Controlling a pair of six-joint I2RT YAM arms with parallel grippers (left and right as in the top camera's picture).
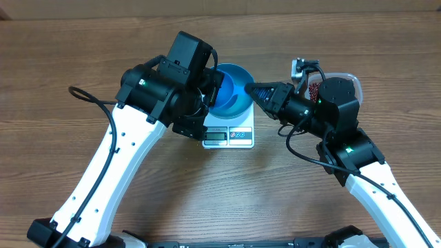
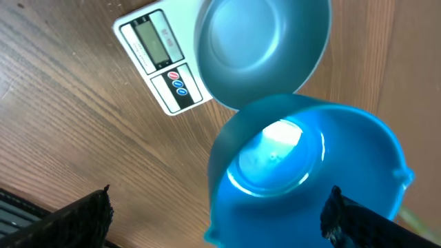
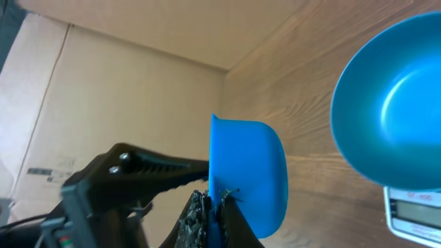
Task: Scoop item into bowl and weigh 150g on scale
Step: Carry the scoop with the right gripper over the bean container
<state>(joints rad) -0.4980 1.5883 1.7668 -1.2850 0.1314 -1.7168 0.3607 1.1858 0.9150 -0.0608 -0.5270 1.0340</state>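
Observation:
My left gripper needs to stay open until the scoop is clear of it on the way to the beans (image 1: 314, 91), because its open fingers are around the scoop in my right gripper.
The teal-blue bowl (image 1: 236, 81) (image 2: 262, 41) (image 3: 396, 110) sits on the white scale (image 1: 229, 136) (image 2: 155, 58) (image 3: 413, 213), and its inside looks bare. A small bright blue scoop (image 2: 303, 165) (image 3: 248, 172) hangs over the bowl with nothing visible in it. My right gripper (image 1: 252, 89) (image 3: 213, 200) is shut on the scoop's thin edge. My left gripper (image 2: 219, 200) stands wide open with the scoop between its fingers (image 3: 151, 169), not clamped. The item, dark red-brown beans (image 1: 313, 87), shows at the far right, partly hidden behind my right arm.
A clear plastic tub (image 1: 346, 78) holding the beans stands behind the right arm. A cardboard wall (image 3: 110, 89) stands at the table's edge in the right wrist view. Both arms crowd the space around the scale, and cables loop beside each arm.

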